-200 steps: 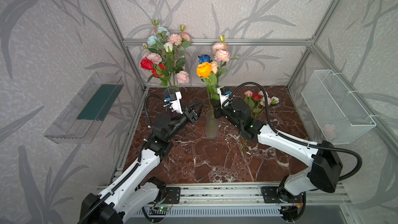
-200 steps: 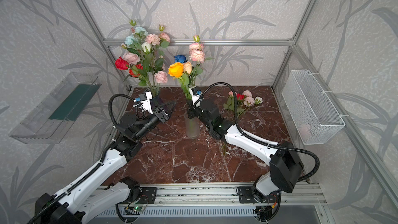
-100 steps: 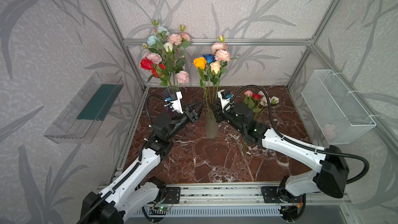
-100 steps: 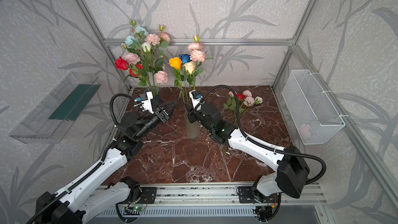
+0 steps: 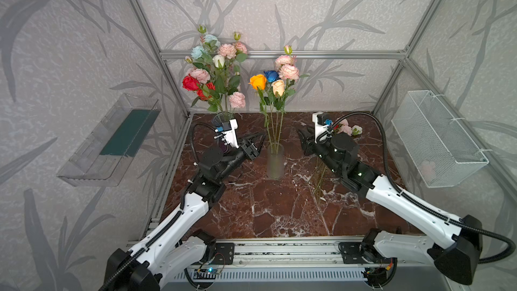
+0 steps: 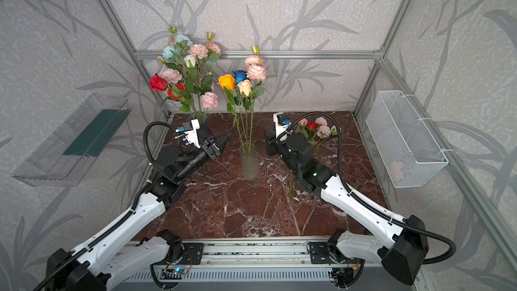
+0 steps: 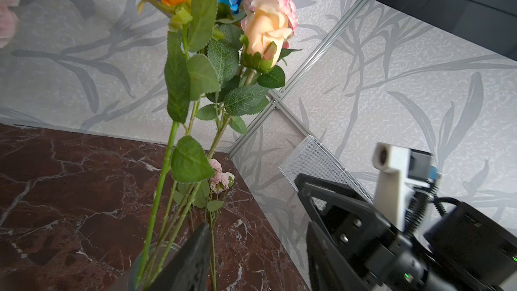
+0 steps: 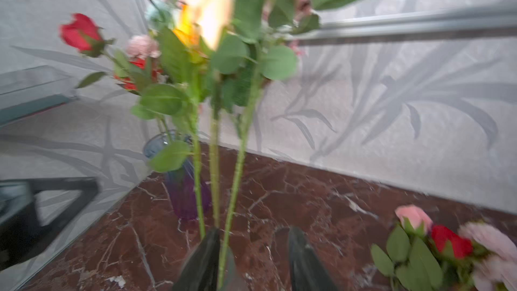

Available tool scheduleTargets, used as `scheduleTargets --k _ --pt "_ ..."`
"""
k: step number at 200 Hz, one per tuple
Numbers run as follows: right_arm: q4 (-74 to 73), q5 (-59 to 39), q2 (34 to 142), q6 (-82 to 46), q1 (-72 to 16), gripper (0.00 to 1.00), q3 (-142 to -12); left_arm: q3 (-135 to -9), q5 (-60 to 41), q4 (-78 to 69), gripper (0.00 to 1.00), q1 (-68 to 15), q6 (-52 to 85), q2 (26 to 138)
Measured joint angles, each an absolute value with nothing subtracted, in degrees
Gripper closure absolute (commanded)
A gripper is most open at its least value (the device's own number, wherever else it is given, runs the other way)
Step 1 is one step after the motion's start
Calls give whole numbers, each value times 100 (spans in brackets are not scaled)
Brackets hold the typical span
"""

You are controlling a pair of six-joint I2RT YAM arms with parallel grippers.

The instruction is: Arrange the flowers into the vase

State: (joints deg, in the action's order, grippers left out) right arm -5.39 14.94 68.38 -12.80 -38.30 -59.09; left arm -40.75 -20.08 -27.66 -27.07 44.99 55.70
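Observation:
The pink rose [image 8: 413,218] sits at the outer edge of the loose flowers, so I should keep moving my right gripper down until its fingers are around the pink rose's stem [image 8: 394,280].
A frosted clear vase [image 5: 275,162] [image 6: 249,160] stands mid-table holding flowers [image 5: 272,82] [image 7: 263,32]: orange, blue, cream and pink heads on long green stems. My left gripper [image 5: 258,144] [image 7: 256,247] hovers open just left of the vase rim, holding nothing. To the right of the vase my right gripper [image 5: 303,141] [image 8: 251,236] is open and empty, with the stems [image 8: 215,163] just beyond one finger. More flowers [image 5: 345,128] [image 8: 447,247], pink and red, lie on the table behind the right wrist.
A blue-purple vase [image 8: 184,191] with a full bouquet [image 5: 215,74] stands at the back left corner. A white wire basket [image 5: 436,141] hangs on the right wall and a clear tray [image 5: 112,141] on the left wall. The table [image 5: 265,211] is dark red marble.
My right gripper has opened, let go of the stems at the vase and drawn back to the right. The bunch now stands upright in the vase. The left gripper has hardly moved.

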Motion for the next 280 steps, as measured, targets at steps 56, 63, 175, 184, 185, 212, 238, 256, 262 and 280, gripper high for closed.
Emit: scheduleTargets --k 56,63,175,184,185,212,238,256,262,280 --pt "1750 574 8604 -1970 -1992 67 -6949 -4075 -2316 -2834 46 -3594 4488 5568" --pt "1890 423 8814 -1999 -1927 67 -6982 -4075 -2351 -2836 45 -3723 4458 5568" --pt "3476 -268 10836 -2119 -1723 61 -8331 -4088 -2449 -2613 44 -4567 3979 5682" --pt "3476 -268 10881 -2121 -1717 61 -8331 -4088 -2410 -2587 44 -4578 3938 5690" --pt "3476 -268 10888 -2123 -1717 61 -8331 -4088 -2408 -2587 44 -4580 3938 5693" --pt "3483 -272 11174 -2139 -1712 60 -8372 -4091 -2362 -2504 44 -4630 3859 5776" --pt "3520 -268 11509 -2152 -1710 61 -8451 -4091 -2353 -2418 44 -4650 3830 5848" --pt "3535 -270 11627 -2198 -1702 63 -8451 -4091 -2331 -2401 44 -4670 3798 5854" --pt "3540 -274 11644 -2226 -1695 64 -8451 -4091 -2318 -2401 44 -4678 3789 5854" --pt "3540 -311 11651 -2287 -1678 67 -8451 -4091 -2298 -2399 44 -4694 3763 5854"
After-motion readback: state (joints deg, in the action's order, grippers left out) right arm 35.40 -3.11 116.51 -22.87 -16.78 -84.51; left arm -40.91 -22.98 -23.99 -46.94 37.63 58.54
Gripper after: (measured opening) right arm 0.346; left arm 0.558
